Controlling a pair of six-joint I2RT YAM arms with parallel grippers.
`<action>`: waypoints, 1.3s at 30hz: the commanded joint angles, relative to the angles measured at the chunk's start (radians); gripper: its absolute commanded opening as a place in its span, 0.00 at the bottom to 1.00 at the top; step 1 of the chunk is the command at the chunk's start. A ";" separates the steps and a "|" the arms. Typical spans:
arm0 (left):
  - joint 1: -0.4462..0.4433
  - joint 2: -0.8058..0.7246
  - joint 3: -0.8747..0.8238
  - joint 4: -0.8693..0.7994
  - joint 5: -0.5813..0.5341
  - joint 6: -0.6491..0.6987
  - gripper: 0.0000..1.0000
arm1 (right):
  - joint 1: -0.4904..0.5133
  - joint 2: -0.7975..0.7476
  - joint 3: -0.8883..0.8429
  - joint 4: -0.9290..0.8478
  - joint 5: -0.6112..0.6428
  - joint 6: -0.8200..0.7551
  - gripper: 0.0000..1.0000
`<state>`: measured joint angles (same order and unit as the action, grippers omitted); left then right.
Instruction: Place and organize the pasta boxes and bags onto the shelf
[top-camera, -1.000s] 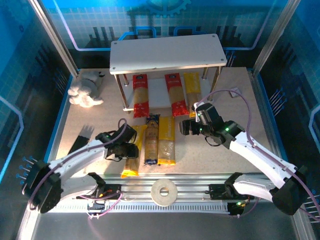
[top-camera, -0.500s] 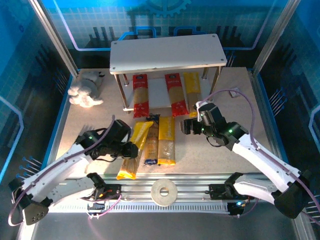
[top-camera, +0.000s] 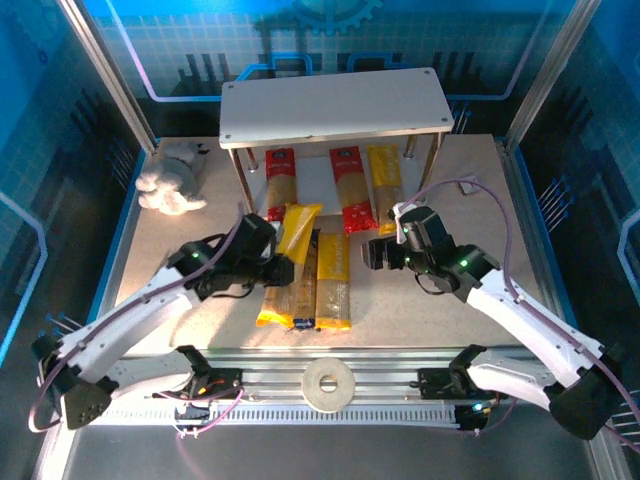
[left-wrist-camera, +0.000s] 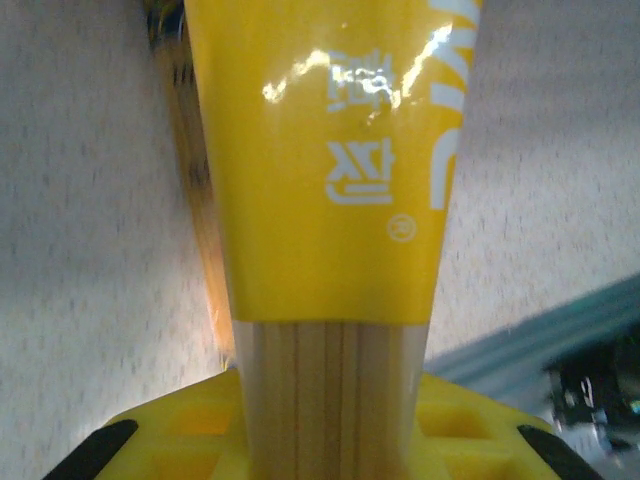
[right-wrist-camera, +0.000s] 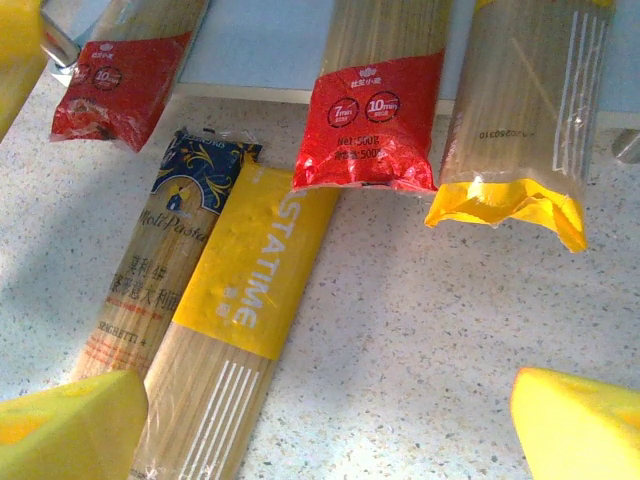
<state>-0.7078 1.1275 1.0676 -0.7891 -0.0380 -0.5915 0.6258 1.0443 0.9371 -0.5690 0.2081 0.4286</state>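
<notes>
The yellow pasta bag's far end (top-camera: 302, 215) faces the open gap (top-camera: 314, 183) between the red packs, so the left gripper keeps moving the bag in until it lies flat.
My left gripper (top-camera: 275, 270) is shut on a yellow pasta bag (top-camera: 290, 262) and holds it tilted above the table, its far end near the shelf (top-camera: 335, 105). In the left wrist view the bag (left-wrist-camera: 330, 150) runs up from between my yellow fingers (left-wrist-camera: 170, 440). Below it lie a pack with dark blue ends (right-wrist-camera: 170, 250), partly covered, and a yellow pack (top-camera: 333, 280). On the lower board (right-wrist-camera: 260, 45) rest two red packs (top-camera: 281, 185) (top-camera: 348, 185) and a yellow one (top-camera: 383, 180). My right gripper (top-camera: 372, 252) hovers open beside them, nothing between its fingers (right-wrist-camera: 70, 430).
A white plush toy (top-camera: 172, 180) lies at the back left of the table. A flat beige ring (top-camera: 328, 379) sits on the rail at the near edge. The shelf's thin metal legs (top-camera: 242, 190) stand at its corners, and blue walls enclose the table.
My left gripper has carried the yellow bag up, rightward and toward the shelf, off the table and over the blue-ended pack. The right arm has barely moved.
</notes>
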 joint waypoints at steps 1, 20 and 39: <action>0.019 0.058 0.117 0.291 -0.139 0.095 0.00 | -0.013 -0.035 0.048 -0.034 0.019 -0.036 0.94; 0.165 0.618 0.491 0.461 -0.188 0.121 0.00 | -0.073 -0.060 0.075 -0.084 -0.022 -0.080 0.95; 0.212 0.828 0.663 0.392 -0.281 0.097 0.00 | -0.154 -0.051 0.045 -0.075 -0.080 -0.091 0.95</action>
<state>-0.5354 1.9343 1.6588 -0.4919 -0.2928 -0.4911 0.4881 0.9928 0.9882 -0.6392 0.1486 0.3534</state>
